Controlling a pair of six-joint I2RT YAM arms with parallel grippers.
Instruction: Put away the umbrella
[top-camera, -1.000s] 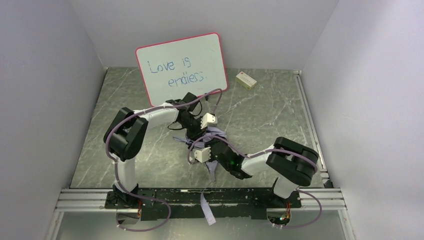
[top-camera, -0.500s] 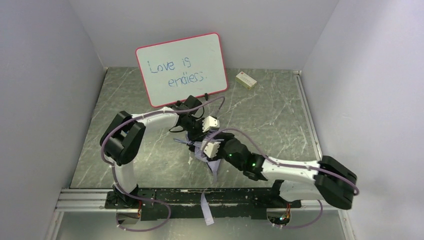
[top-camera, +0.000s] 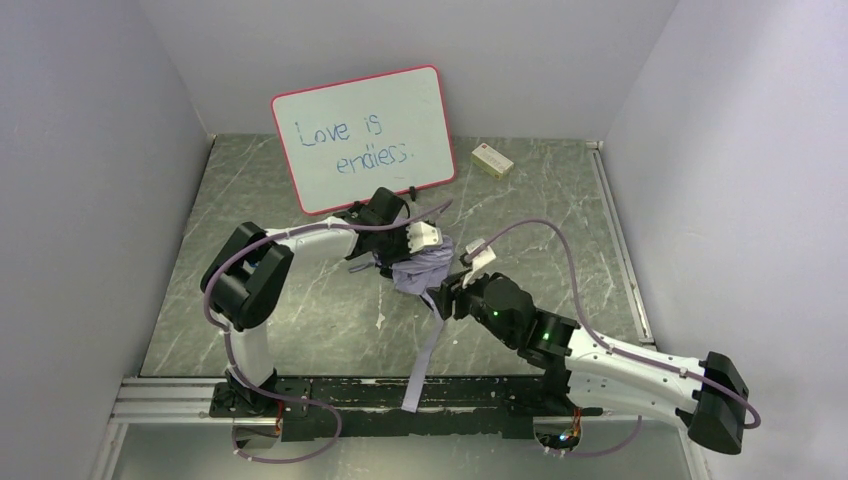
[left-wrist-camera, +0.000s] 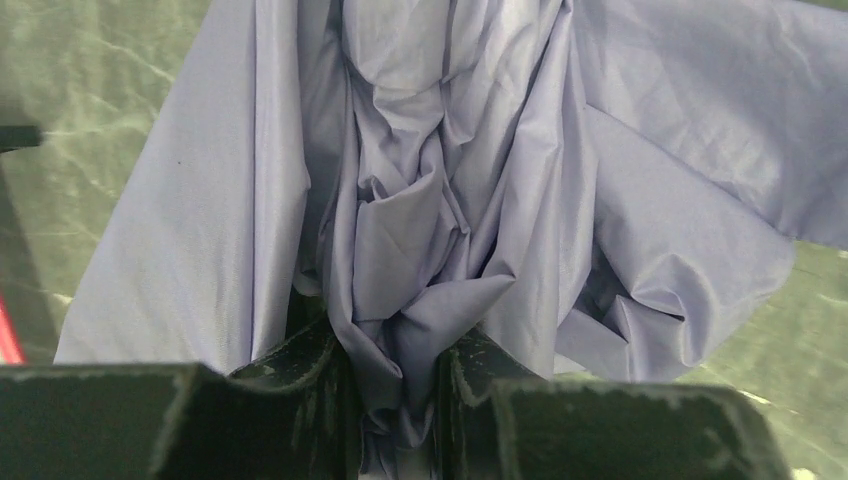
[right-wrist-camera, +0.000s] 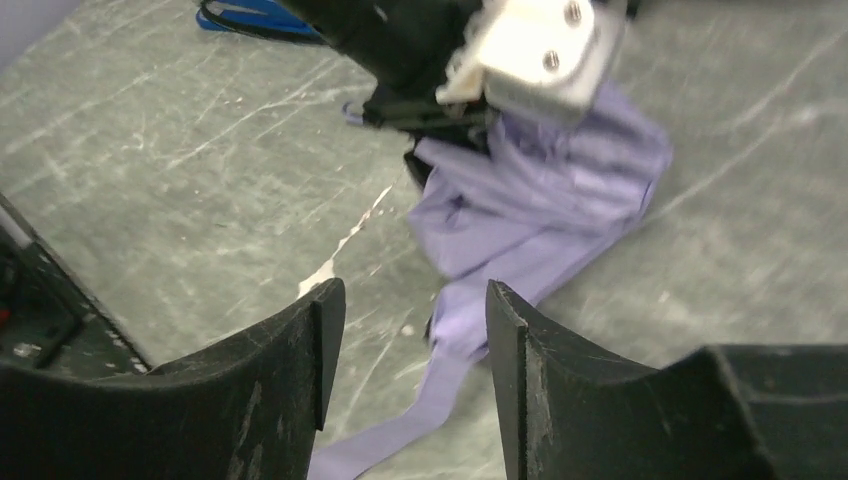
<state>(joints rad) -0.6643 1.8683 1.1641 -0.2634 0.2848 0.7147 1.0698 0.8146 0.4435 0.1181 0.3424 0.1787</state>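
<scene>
Next, my right gripper pinches the strap (top-camera: 437, 316) near the bundle and pulls it straight, because my left gripper is holding the umbrella's fabric and the strap trails loose (top-camera: 419, 372).
The umbrella (top-camera: 424, 268) is a crumpled pale lavender bundle held a little above the table's middle. Its long strap (top-camera: 420, 360) trails down toward the near rail. My left gripper (top-camera: 403, 262) comes from the left and is shut on a fold of the umbrella's fabric (left-wrist-camera: 405, 370), which is pinched between its black fingers (left-wrist-camera: 305, 370). My right gripper (top-camera: 442, 292) stands open just right of the bundle and touches nothing. In the right wrist view the umbrella (right-wrist-camera: 545, 200) lies beyond the right gripper (right-wrist-camera: 412, 295), and the strap (right-wrist-camera: 400, 420) runs below the gap.
A red-framed whiteboard (top-camera: 365, 135) leans on the back wall. A small pale box (top-camera: 492, 160) lies at the back right. Grey walls close in both sides, and a metal rail (top-camera: 170, 398) runs along the near edge.
My right gripper has let go and risen from the umbrella. The left gripper has carried the bundle slightly up and right.
</scene>
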